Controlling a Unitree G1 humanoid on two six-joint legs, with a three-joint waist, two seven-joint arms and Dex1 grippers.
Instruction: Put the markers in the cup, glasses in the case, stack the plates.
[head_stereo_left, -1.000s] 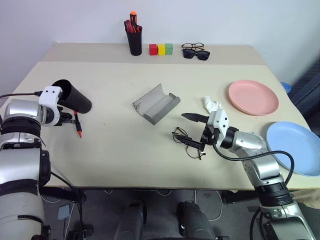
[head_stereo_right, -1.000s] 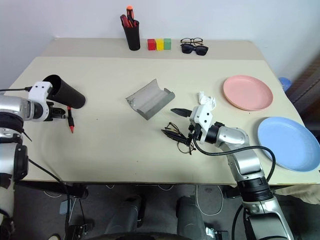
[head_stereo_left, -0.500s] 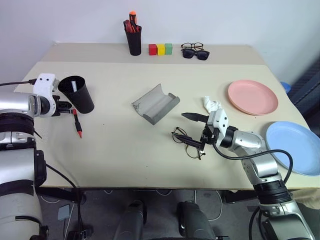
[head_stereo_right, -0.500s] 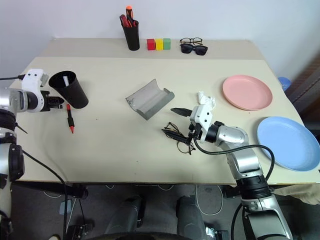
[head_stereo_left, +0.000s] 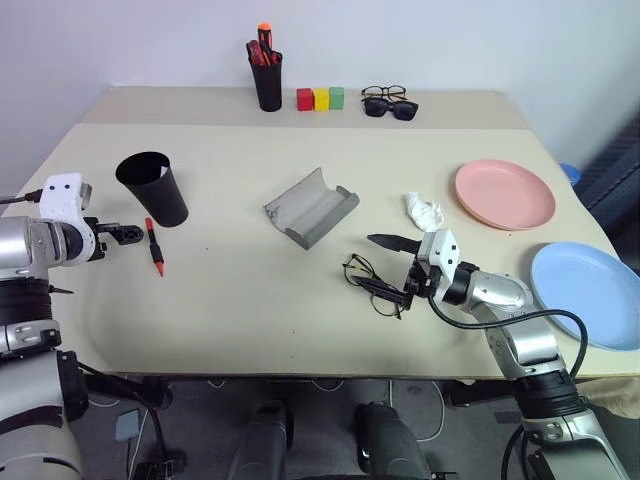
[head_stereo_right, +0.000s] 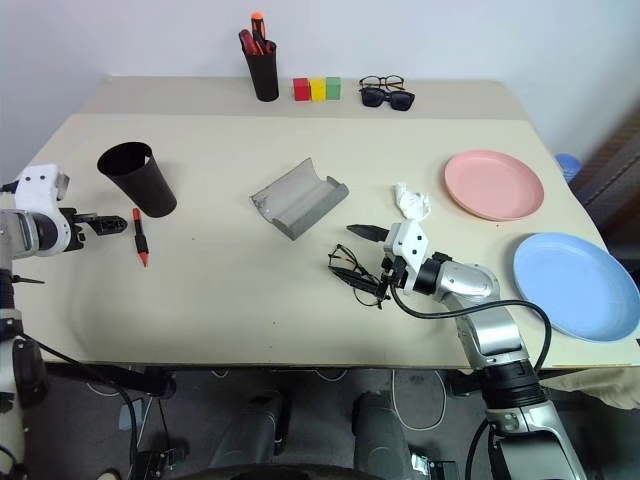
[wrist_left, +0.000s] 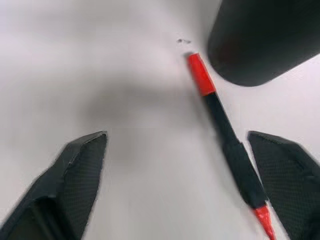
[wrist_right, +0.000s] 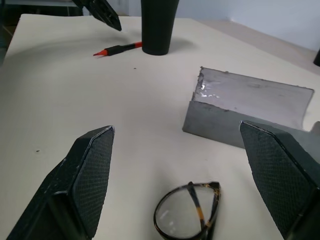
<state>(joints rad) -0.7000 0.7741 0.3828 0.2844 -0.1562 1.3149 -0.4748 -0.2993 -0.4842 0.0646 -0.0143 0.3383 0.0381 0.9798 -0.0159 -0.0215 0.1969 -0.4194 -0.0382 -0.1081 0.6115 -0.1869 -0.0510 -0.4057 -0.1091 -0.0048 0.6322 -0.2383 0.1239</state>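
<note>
The red marker slants (wrist_left: 252, 187) near one finger. Next, my left gripper moves over and turns in line with the marker before it closes on the marker's black body (head_stereo_left: 154, 244).
The black cup (head_stereo_left: 152, 187) stands upright on the table's left side. A red marker (head_stereo_left: 153, 245) with a black middle lies on the table just in front of it. My left gripper (head_stereo_left: 128, 232) is open beside the marker, apart from the cup; in the left wrist view the marker (wrist_left: 225, 135) lies ahead of the spread fingers. The wire-frame glasses (head_stereo_left: 370, 280) lie folded near the middle. My right gripper (head_stereo_left: 388, 265) is open around their right end, touching nothing I can see. The grey case (head_stereo_left: 312, 207) lies open behind them. The pink plate (head_stereo_left: 505, 194) and blue plate (head_stereo_left: 590, 295) sit apart at right.
A crumpled white tissue (head_stereo_left: 425, 210) lies between the glasses and the pink plate. At the back edge stand a black pen holder (head_stereo_left: 268, 75) with red pens, three coloured blocks (head_stereo_left: 321, 98), and sunglasses with another pair of spectacles (head_stereo_left: 390, 102).
My left gripper tipped the cup from tilted to upright, then let go, opened and drew back toward me. The right arm has stayed put.
</note>
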